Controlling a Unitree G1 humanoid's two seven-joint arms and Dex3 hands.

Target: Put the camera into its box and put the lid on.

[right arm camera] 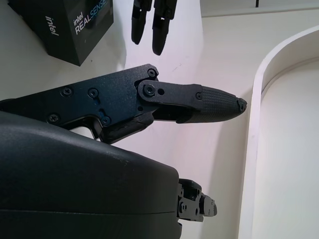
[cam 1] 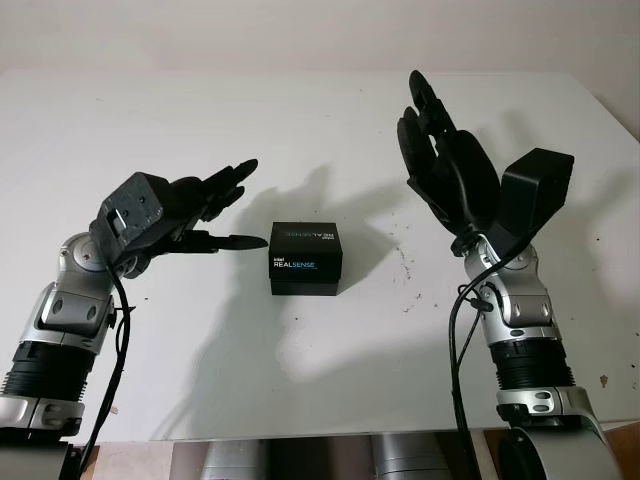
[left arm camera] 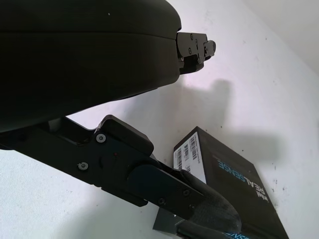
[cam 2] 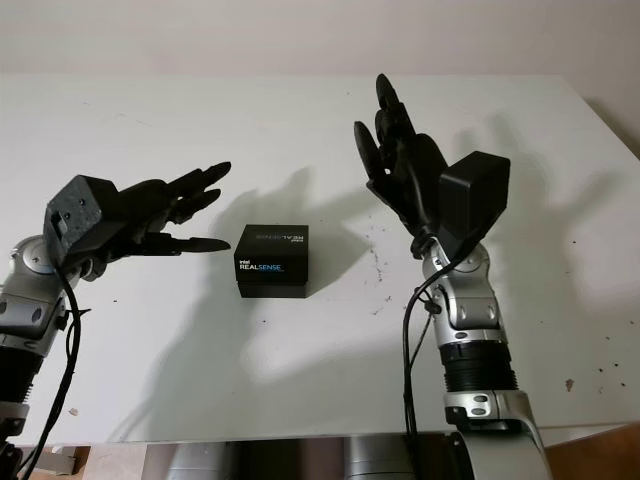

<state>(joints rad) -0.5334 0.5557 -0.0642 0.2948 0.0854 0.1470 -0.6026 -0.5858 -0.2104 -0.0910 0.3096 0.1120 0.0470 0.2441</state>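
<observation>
The lid will come off by itself and leave the base behind when the robot lifts, because a darker part of the box's base [cam 1: 304, 289] shows below the lid's printed front [cam 1: 306, 239].
A black RealSense box [cam 1: 306, 259] with its lid on sits at the middle of the white table [cam 1: 320, 110]. My left hand [cam 1: 215, 205] hovers just left of the box, open, its lowest finger pointing at the box's left side without touching it. The box's barcode side shows beside that finger in the left wrist view [left arm camera: 234, 184]. My right hand [cam 1: 440, 150] is raised to the right of the box, open, fingers pointing up and away. The box's corner [right arm camera: 70, 27] lies off to the side in the right wrist view. No camera is visible outside the box.
The table's front edge [cam 1: 320, 435] runs beneath my forearms. Small dark specks [cam 1: 405, 270] mark the tabletop right of the box. The table's far edge meets the wall behind.
</observation>
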